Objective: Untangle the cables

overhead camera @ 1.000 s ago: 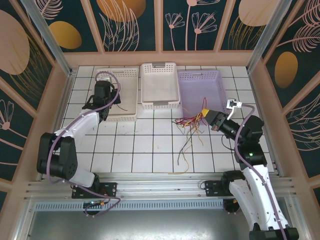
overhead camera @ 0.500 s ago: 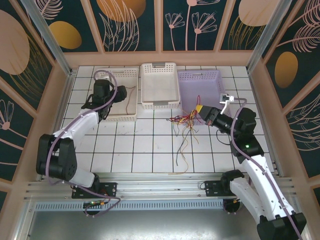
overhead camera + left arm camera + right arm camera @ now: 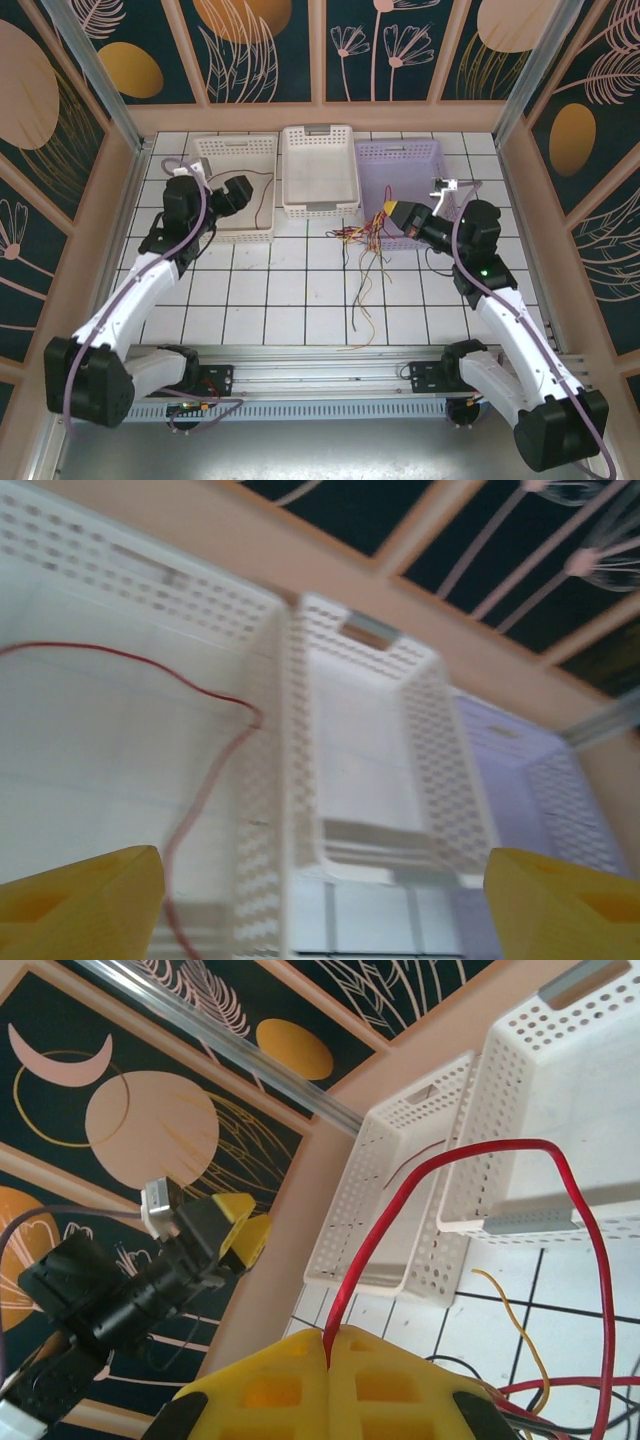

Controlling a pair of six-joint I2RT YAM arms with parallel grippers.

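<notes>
I should keep moving my left gripper toward those ends [image 3: 333, 235] until it closes on a black one, as my right gripper holds up the tangle [image 3: 371, 232] with loose ends sticking out.
A tangle of thin red, black and yellow cables [image 3: 362, 243] hangs from my right gripper [image 3: 390, 213] just in front of the purple basket [image 3: 430, 152], with loose ends trailing down over the tiles. In the right wrist view the yellow fingers [image 3: 270, 1390] of my right gripper [image 3: 328, 1345] are shut on a red cable [image 3: 450, 1160] that loops up and back down. A single red cable [image 3: 262, 200] lies in the left white basket [image 3: 250, 146]; the left wrist view shows this red cable [image 3: 230, 705] too. My left gripper [image 3: 238, 191] hovers open over that basket, its fingertips [image 3: 80, 900] wide apart and nothing between them.
Three baskets stand in a row at the back: the left one, a white middle basket [image 3: 345, 170] and the purple one. Wooden walls [image 3: 320, 116] close in the tiled table [image 3: 290, 300]. Across the scene from the right wrist camera is my left gripper [image 3: 235, 1235].
My left gripper has opened, let go of the red cable in the left basket, risen and swung to point to the right. My right gripper has moved left with the tangle.
</notes>
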